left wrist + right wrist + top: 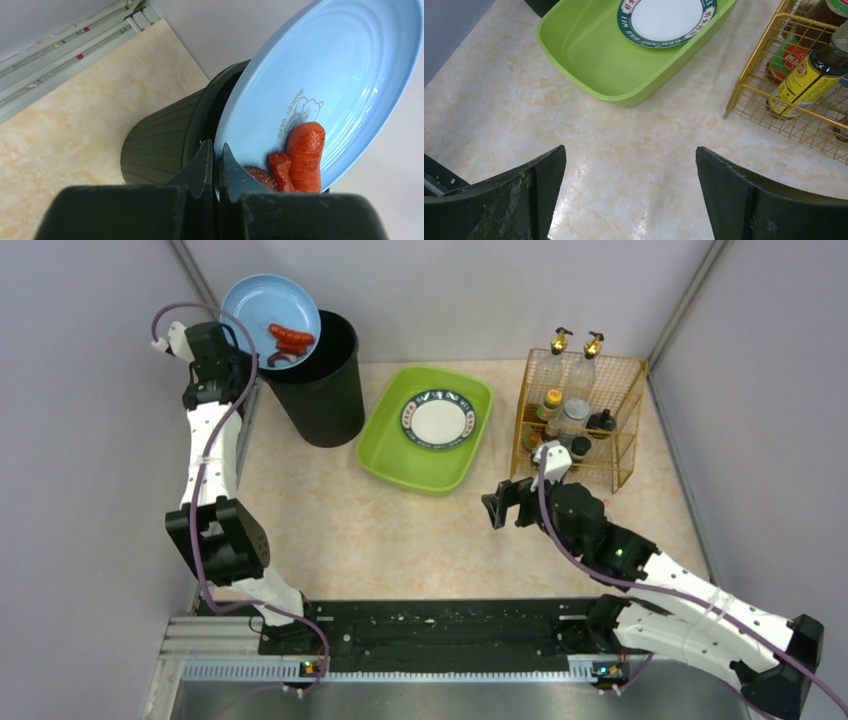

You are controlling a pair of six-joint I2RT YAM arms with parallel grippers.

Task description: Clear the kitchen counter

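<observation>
I should bring the light blue plate [257, 313] holding sausage pieces over the bin's opening [334, 346] with my left gripper and tip the plate steeply, because it hangs past the black bin's rim.
The kitchen counter [380, 530] is a pale marbled tabletop. My left gripper [238, 362] is shut on the rim of a light blue plate [262, 302], held tilted over a black bin [325, 390] at the back left. In the left wrist view the gripper [216, 152] pinches the blue plate [340, 65], and red sausage pieces [305, 157] lie at its low edge over the bin [160, 145]. My right gripper [502, 508] is open and empty above bare counter [634, 150].
A green tray [385, 455] holds a white plate with a dark patterned rim [438, 420]; both show in the right wrist view, tray [589, 55] and plate [666, 17]. A gold wire rack [625, 410] of bottles stands at the back right. A black rail [440, 625] runs along the near edge.
</observation>
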